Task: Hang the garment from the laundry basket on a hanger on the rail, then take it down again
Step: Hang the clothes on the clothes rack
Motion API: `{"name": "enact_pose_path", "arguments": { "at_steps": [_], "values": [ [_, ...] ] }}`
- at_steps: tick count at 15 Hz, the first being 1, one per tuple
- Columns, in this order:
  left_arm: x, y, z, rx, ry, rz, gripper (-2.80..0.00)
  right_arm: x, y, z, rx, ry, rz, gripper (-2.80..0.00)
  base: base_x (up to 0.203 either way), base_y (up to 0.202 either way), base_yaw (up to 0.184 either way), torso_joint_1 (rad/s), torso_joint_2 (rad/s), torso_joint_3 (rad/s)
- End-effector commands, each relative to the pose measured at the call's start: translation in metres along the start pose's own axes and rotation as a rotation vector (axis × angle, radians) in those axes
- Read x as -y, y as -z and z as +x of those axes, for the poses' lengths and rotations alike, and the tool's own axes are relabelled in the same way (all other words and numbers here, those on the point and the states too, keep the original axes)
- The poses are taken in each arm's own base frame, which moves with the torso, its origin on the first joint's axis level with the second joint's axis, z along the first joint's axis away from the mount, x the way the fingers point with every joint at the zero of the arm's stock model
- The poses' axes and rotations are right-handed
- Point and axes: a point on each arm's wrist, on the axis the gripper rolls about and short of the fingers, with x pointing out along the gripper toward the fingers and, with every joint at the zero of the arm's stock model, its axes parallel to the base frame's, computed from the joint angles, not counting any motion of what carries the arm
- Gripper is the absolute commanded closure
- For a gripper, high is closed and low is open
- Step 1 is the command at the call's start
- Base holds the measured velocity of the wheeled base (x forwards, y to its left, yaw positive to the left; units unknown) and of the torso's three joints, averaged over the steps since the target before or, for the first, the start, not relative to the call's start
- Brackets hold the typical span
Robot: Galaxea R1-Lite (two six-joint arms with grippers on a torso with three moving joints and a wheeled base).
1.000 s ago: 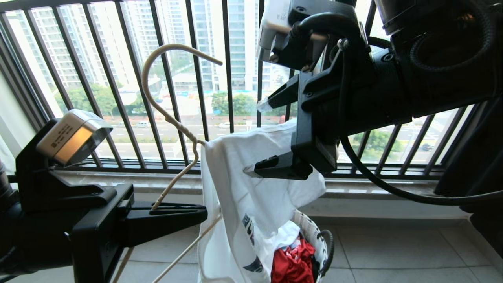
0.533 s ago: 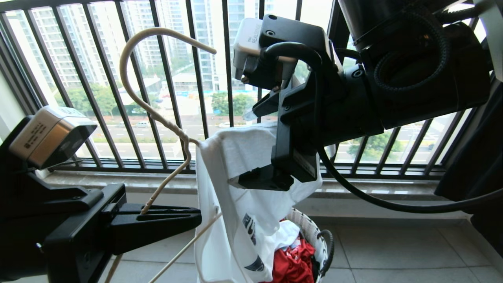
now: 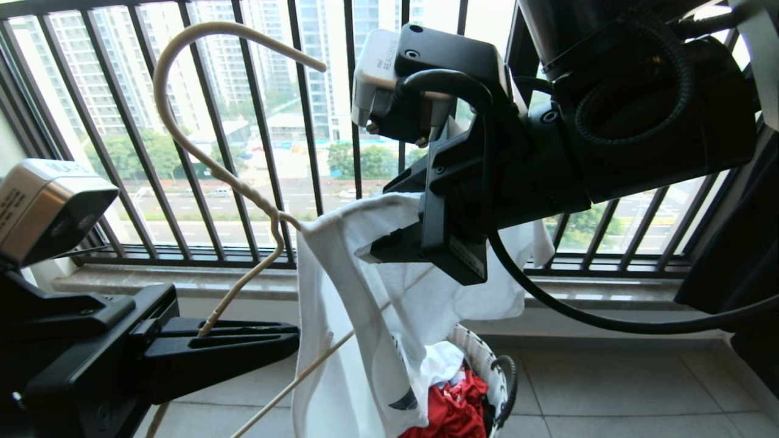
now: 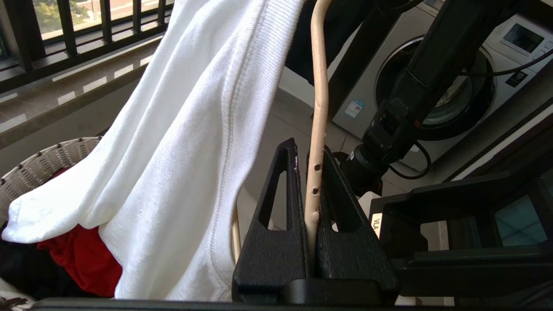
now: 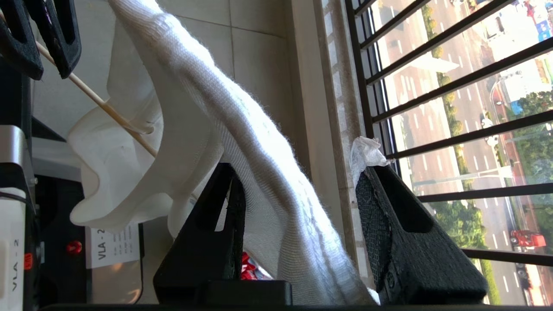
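Observation:
The hanger arm in my left gripper [image 3: 252,274] is outside the garment, so my right gripper should hold the hanger while my left gripper grabs the garment's neckline [image 3: 358,314].
The cream wire hanger [image 3: 159,103] stands tilted, hook uppermost, one arm clamped in my shut left gripper [image 3: 295,340]; the left wrist view has the wire pinched between the jaws of the left gripper [image 4: 309,147]. The white garment [image 3: 341,292] hangs from the hanger's neck down into the white woven laundry basket [image 3: 487,365]. My right gripper [image 3: 389,213] is at the garment's upper fold. In its wrist view the right gripper [image 5: 298,168] has its jaws apart with the garment [image 5: 242,129] draped between them, against one finger. The rail is out of view.
Red clothing [image 3: 453,410] lies in the basket. The black barred window railing [image 3: 353,121] and a stone ledge [image 3: 182,280] stand just behind. A washing machine [image 4: 466,82] is off to one side. Tiled floor lies to the basket's right.
The left arm has carried the hanger leftward and its hook higher. The right gripper has shifted left onto the garment's fold, its jaws have narrowed around it, and the cloth there has spread out to the right.

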Motion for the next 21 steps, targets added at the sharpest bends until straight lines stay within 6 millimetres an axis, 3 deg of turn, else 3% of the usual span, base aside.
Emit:
{"name": "enact_pose_path", "arguments": {
  "at_steps": [1, 8, 9, 14, 17, 21],
  "values": [
    [0.000, -0.001, -0.001, 0.006, 0.000, 0.004, 0.00, -0.001, -0.001, -0.002, 0.001, -0.001, -0.004, 0.00, 0.000, 0.000, 0.000, 0.000, 0.00, 0.000],
    [-0.002, -0.003, -0.001, 0.011, -0.016, 0.003, 0.00, -0.002, -0.004, -0.013, 0.015, 0.008, -0.005, 0.00, 0.000, 0.000, 0.000, 0.000, 0.00, 0.000],
    [-0.003, -0.004, -0.001, 0.013, -0.023, 0.005, -2.80, -0.003, -0.005, -0.014, 0.018, 0.003, -0.008, 0.00, 0.000, 0.000, 0.000, 0.000, 0.00, 0.000],
    [-0.008, -0.015, -0.008, 0.056, -0.084, 0.024, -2.80, -0.004, -0.006, -0.018, 0.020, 0.010, -0.010, 0.00, 0.000, 0.000, 0.000, 0.000, 0.00, 0.000],
    [-0.007, -0.031, -0.025, 0.131, -0.180, 0.075, -2.80, 0.003, -0.002, -0.022, 0.010, 0.039, 0.002, 0.00, 0.000, 0.000, 0.000, 0.000, 0.00, 0.000],
    [0.023, -0.051, -0.052, 0.251, -0.231, 0.168, -2.80, 0.015, 0.006, -0.020, -0.034, 0.106, 0.021, 0.00, 0.000, 0.000, 0.000, 0.000, 0.00, 0.000]
  ]
}}
